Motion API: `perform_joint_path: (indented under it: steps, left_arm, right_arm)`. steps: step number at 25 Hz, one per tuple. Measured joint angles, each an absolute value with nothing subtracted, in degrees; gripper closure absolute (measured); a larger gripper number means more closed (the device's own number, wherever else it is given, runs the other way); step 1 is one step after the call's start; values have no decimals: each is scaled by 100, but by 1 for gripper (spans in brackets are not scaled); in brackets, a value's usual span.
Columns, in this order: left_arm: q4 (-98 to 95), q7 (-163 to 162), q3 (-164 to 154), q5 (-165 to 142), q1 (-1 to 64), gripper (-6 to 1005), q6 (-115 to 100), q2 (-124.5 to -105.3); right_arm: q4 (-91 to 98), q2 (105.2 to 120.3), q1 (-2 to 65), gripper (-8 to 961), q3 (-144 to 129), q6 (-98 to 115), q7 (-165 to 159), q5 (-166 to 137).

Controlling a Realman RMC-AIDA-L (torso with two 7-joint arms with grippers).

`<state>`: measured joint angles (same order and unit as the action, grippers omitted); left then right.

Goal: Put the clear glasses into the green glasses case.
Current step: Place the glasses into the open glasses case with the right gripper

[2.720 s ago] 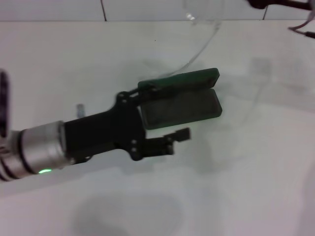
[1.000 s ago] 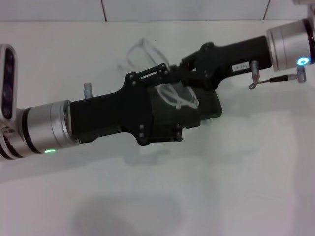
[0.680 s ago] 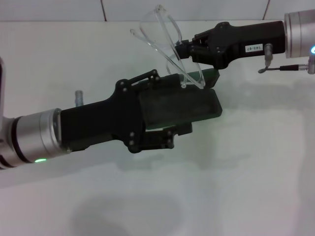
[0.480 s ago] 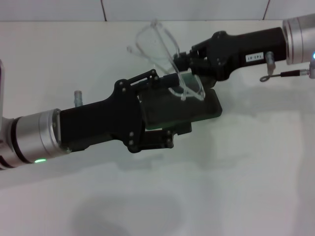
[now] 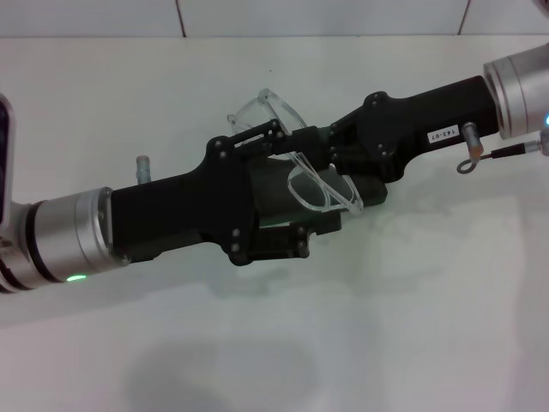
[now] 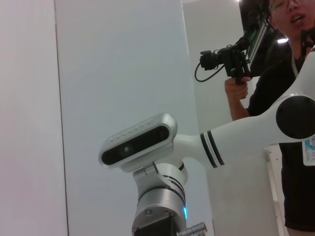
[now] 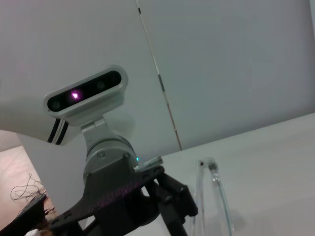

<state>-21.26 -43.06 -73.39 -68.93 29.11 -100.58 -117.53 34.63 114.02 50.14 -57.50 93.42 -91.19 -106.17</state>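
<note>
The clear glasses (image 5: 316, 175) are at a slant in my right gripper's fingers, so next my right gripper turns them lengthwise before it lowers them into the green case (image 5: 281, 194).
The clear glasses (image 5: 316, 187) lie tilted over the open green glasses case (image 5: 273, 193). One lens is down over the dark interior and the other lens sticks up behind the case. My right gripper (image 5: 330, 154) reaches in from the right, shut on the glasses near their middle. My left gripper (image 5: 296, 190) comes from the left, its fingers open above the case's left end, not holding it. Most of the case is hidden by the two grippers. One clear glasses arm (image 7: 212, 194) shows in the right wrist view.
The case rests on a white table (image 5: 412, 292) with a tiled wall behind. A thin cable (image 5: 502, 151) hangs by the right wrist. In the left wrist view, a person (image 6: 290, 98) holding a camera stands beyond the right arm.
The right gripper lowered the glasses over the open case. The left gripper has stayed open above the case.
</note>
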Motion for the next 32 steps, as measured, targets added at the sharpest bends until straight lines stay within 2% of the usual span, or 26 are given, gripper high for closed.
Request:
perform_joint_path:
  steps: [18,32]
  left_arm:
    - [-2122,-4209,-7339,-6831,2678,163,-10119,-11760]
    - [-2104,-4170,-7339,-6821,2722,163,-10087,-11803]
  right_arm:
    - [3656,11325,4872,888,-5517,9204,-9104,-10568]
    - [3645,11353,4941,889,-5582,9636,-9097,-10613]
